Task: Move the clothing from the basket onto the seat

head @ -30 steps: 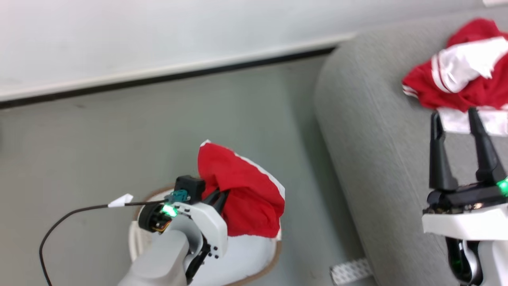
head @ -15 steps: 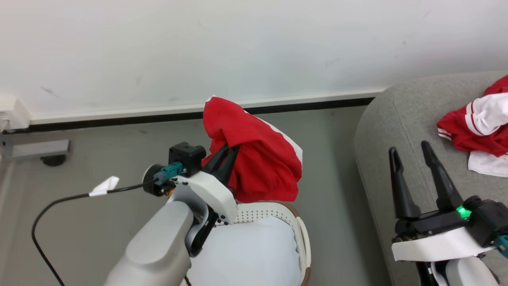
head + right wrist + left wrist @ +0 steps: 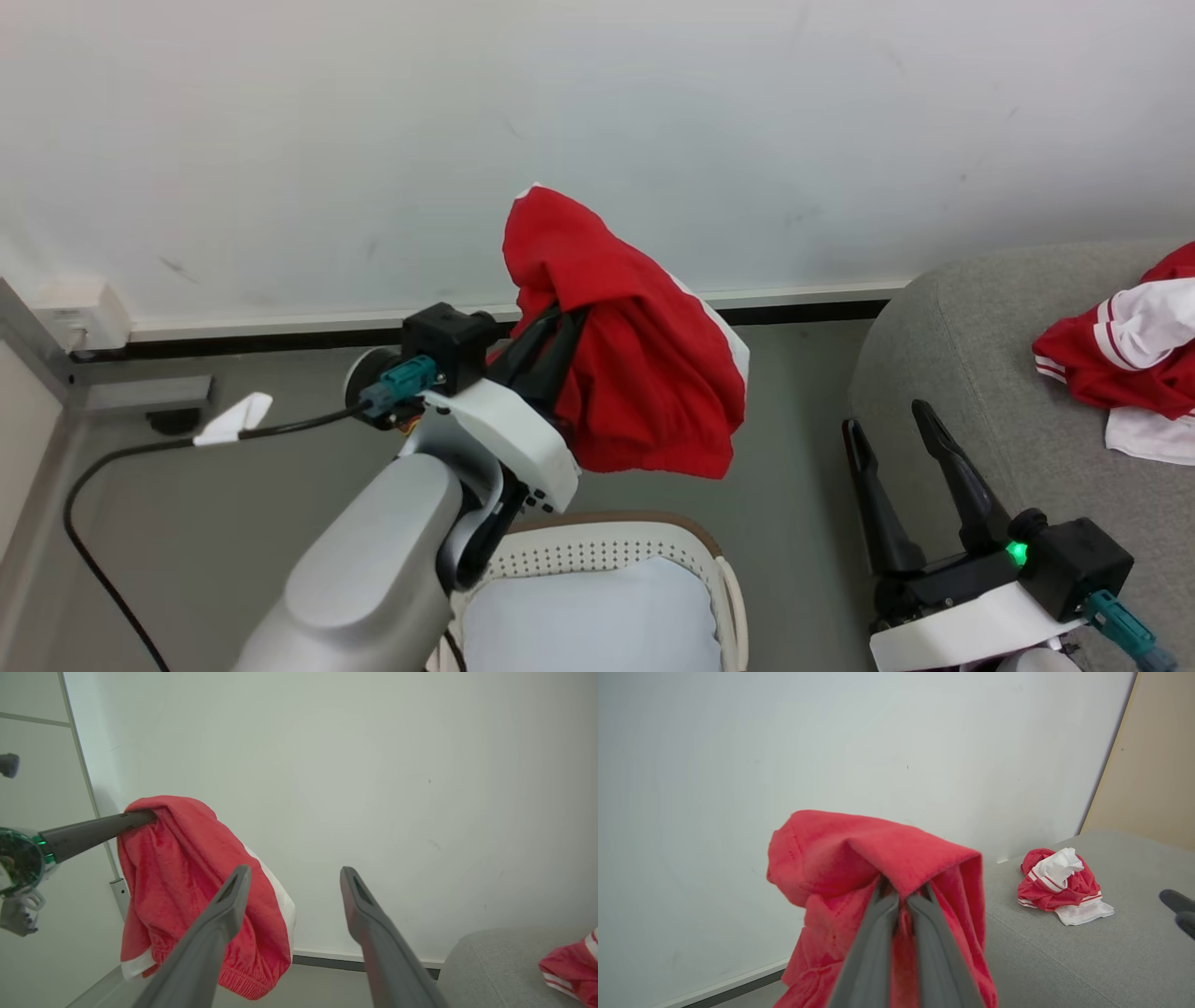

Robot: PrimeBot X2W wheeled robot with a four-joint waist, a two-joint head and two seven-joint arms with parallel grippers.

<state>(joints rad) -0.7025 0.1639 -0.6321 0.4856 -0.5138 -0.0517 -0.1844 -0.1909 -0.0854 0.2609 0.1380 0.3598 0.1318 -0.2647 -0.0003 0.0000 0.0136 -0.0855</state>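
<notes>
My right gripper will lower the red garment [image 3: 661, 375] onto the seat, where the garment will settle into a crumpled heap, as it hangs bunched in soft folds [image 3: 594, 286].
My left gripper [image 3: 558, 322] is shut on a bright red garment [image 3: 644, 373] of the clothing, held in the air above the white perforated basket [image 3: 607, 541]. In the left wrist view the fingers [image 3: 882, 933] pinch a fold of that garment [image 3: 859, 849], which drapes over them. A second red and white garment [image 3: 1120, 355] lies crumpled on the grey seat [image 3: 971, 355] at the right. My right gripper [image 3: 885, 417] stands open and empty by the seat's near edge. In the right wrist view the hanging garment [image 3: 187, 872] is mostly to the left of its open fingers [image 3: 224, 914].
A pale blue-white pad [image 3: 588, 616] lies inside the basket. A white wall [image 3: 373, 140] with a dark baseboard runs behind. A black cable [image 3: 140, 457] trails from my left wrist. A grey frame and wall box [image 3: 75, 322] stand at the far left.
My left gripper has risen with the red garment, from just above the basket to well clear of it. The head view has shifted upward toward the wall. My right gripper stays open.
</notes>
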